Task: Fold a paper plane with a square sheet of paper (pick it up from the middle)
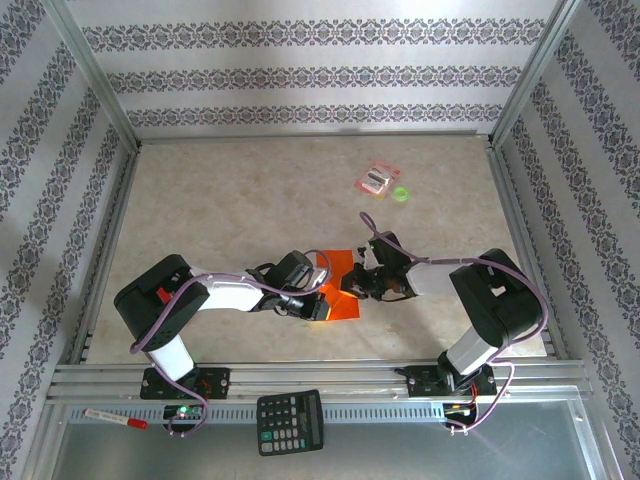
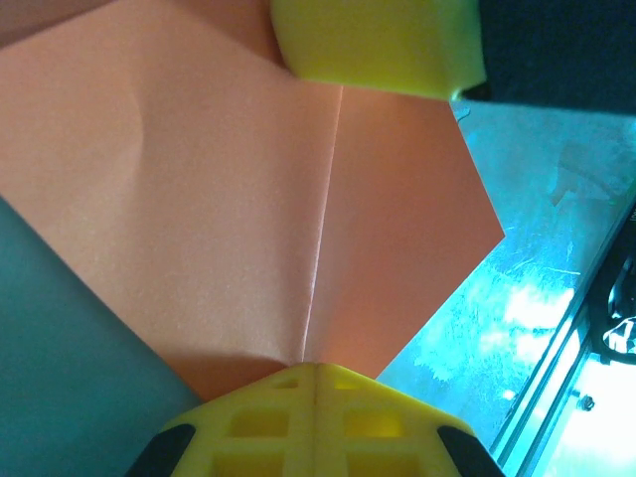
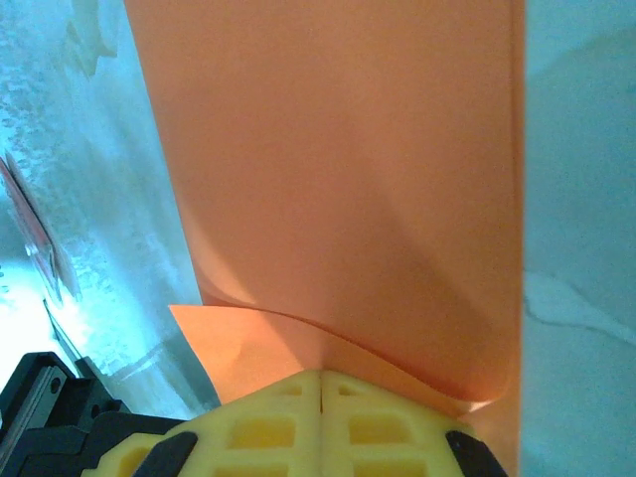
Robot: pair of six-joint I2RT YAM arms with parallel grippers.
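Observation:
The sheet of paper bulges along the flap's curved edge (image 3: 393,360), so the robot's right gripper should gently move the flap back until it is flat and straight before opening.
The square sheet of paper (image 1: 341,264), bright orange, lies partly folded at the middle of the table between both arms. In the left wrist view the sheet of paper (image 2: 229,199) shows a straight centre crease and angled edges. My left gripper (image 2: 316,370) is shut, its tips resting where the crease ends. My right gripper (image 3: 320,376) is shut too, tips pressed against the paper (image 3: 348,179), where a folded layer curls up. From above, the left gripper (image 1: 322,300) and right gripper (image 1: 353,288) nearly meet over the sheet. The sheet of paper is only partly folded.
A small pink-red packet (image 1: 378,179) and a green round bit (image 1: 401,194) lie further back right. A black calculator (image 1: 290,420) and a red-tipped pen (image 1: 115,419) rest on the front ledge. Metal rails (image 1: 320,378) border the table.

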